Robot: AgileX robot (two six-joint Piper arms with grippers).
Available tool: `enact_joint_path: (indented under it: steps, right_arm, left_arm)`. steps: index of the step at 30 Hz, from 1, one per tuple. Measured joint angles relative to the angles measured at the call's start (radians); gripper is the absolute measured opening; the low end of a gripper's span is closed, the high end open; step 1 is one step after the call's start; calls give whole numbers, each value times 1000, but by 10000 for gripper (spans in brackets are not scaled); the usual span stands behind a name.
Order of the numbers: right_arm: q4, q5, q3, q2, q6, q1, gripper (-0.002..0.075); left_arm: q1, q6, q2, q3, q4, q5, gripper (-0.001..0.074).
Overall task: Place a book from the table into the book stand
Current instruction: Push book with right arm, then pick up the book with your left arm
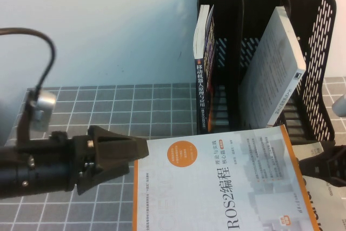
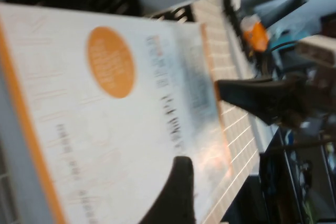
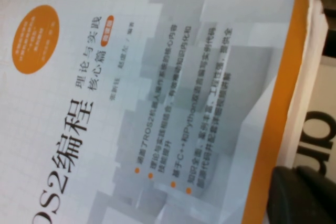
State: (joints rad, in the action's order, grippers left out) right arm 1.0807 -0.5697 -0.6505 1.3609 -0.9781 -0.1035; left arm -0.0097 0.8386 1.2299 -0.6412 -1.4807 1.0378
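I am about to lift the ROS2 book (image 1: pixel 221 182). The lower book's corner (image 1: pixel 316 149) sticks out past the orange edge, so the lower book should keep lying flat.
A white and orange ROS2 book (image 1: pixel 216 187) is at the front of the checked mat, between my two grippers. My left gripper (image 1: pixel 141 149) is at the book's left edge. One of its fingers (image 2: pixel 176 192) lies over the cover (image 2: pixel 105 129), but it is wide open. My right gripper (image 1: pixel 298 162) touches the book's right orange edge, and it also shows in the left wrist view (image 2: pixel 223 88). The cover fills the right wrist view (image 3: pixel 157 103). The black book stand (image 1: pixel 319 52) is at the back right.
The stand's left slot holds an upright black-spined book (image 1: pixel 204 79). Its middle slot holds a leaning white book (image 1: pixel 275 74). Another book (image 1: pixel 327 209) lies under the ROS2 book at the front right. The silver part with a cable (image 1: pixel 42 104) at the left is the camera on my left arm.
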Motion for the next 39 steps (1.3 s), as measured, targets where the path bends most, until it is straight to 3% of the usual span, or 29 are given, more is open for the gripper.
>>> enact_joint_path:
  steps: [9, 20, 31, 33, 35, 39]
  right_arm:
    - [-21, -7, 0, 0, -8, 0, -3]
    - [-22, -8, 0, 0, -8, 0, -3]
    - [-23, -8, 0, 0, -10, 0, -3]
    - [-23, -8, 0, 0, -10, 0, -3]
    - [-23, -8, 0, 0, -10, 0, -3]
    - [-23, -8, 0, 0, -10, 0, -3]
  left_arm:
    - [6, -18, 209, -27, 56, 0, 684]
    - [62, 55, 414, -36, -19, 25, 685]
    - [-7, 164, 567, -41, -102, 95, 676]
    - [-11, 178, 570, -43, -108, 98, 630]
    - [-11, 190, 571, -45, -115, 101, 536]
    - [-11, 226, 571, -45, -119, 101, 219]
